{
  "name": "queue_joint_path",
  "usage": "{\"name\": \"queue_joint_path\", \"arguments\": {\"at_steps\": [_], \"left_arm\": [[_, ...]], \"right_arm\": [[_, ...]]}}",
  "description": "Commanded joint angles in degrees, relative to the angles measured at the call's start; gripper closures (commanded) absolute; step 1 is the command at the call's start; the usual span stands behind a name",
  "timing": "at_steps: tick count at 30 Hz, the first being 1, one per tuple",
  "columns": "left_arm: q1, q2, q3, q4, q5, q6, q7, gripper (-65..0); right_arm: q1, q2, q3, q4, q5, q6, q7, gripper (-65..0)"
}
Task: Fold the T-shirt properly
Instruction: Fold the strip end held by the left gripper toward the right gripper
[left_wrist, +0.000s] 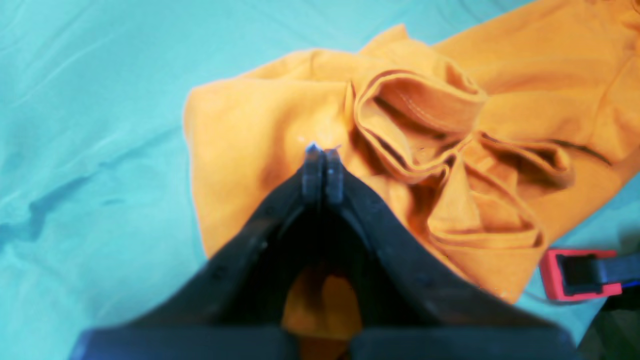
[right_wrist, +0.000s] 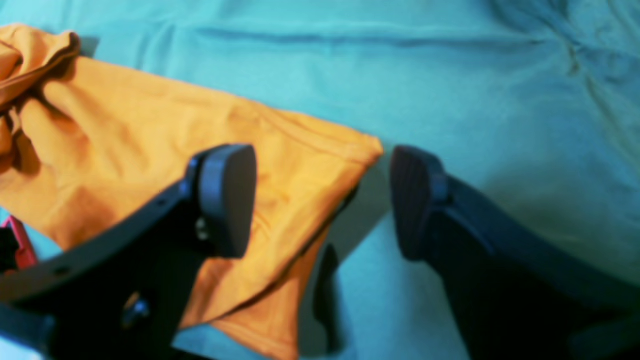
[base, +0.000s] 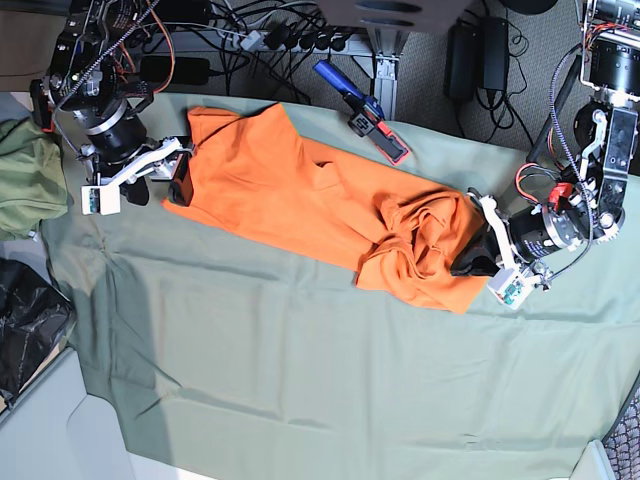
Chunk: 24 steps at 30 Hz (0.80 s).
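Bunched folds (base: 412, 236) are between the robot's left gripper and the T-shirt's flat middle (base: 347, 226), so next the left gripper sweeps the cloth back toward that middle to flatten the folds.
The orange T-shirt (base: 300, 195) lies stretched across the far half of the table, flat at the left and bunched into folds at the right end (left_wrist: 440, 150). My left gripper (left_wrist: 322, 150) is shut, its tips pressed into the shirt cloth just beside the bunched folds; it also shows in the base view (base: 470, 260). My right gripper (right_wrist: 320, 200) is open and straddles the shirt's left corner (right_wrist: 350, 150), with one pad (right_wrist: 227, 200) over the orange cloth and the other over the table cloth. It sits at the shirt's left edge in the base view (base: 170, 180).
A grey-green table cloth (base: 300, 380) covers the table. A red and blue clamp tool (base: 365, 110) lies behind the shirt and shows in the left wrist view (left_wrist: 575, 275). An olive-green garment (base: 25, 175) sits at the far left edge, a black bag (base: 30, 320) below it.
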Motion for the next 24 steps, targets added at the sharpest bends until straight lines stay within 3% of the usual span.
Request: {"name": "queue_joint_path", "arguments": {"at_steps": [1,13,18,24], "left_arm": [[-0.79,0.74,0.00,0.90,-1.09,-0.49,-1.03,0.0],[-0.79,7.91,13.07,0.90,2.45,-0.49,-0.57,0.0],[-0.81,8.35,18.03,0.92,2.84,-0.49,-0.50,0.0],[-2.43,8.31,16.70,1.55,2.60,-0.49,-0.17,0.0]], "right_arm": [[0.28,0.76,0.42,1.01,0.52,4.55,1.29,-41.5],[0.28,0.79,0.42,1.01,0.48,4.55,1.29,-41.5],[0.28,0.79,0.44,1.01,0.31,4.50,1.27,-41.5],[0.28,0.76,0.44,0.37,-1.27,1.40,1.29,-41.6]]}}
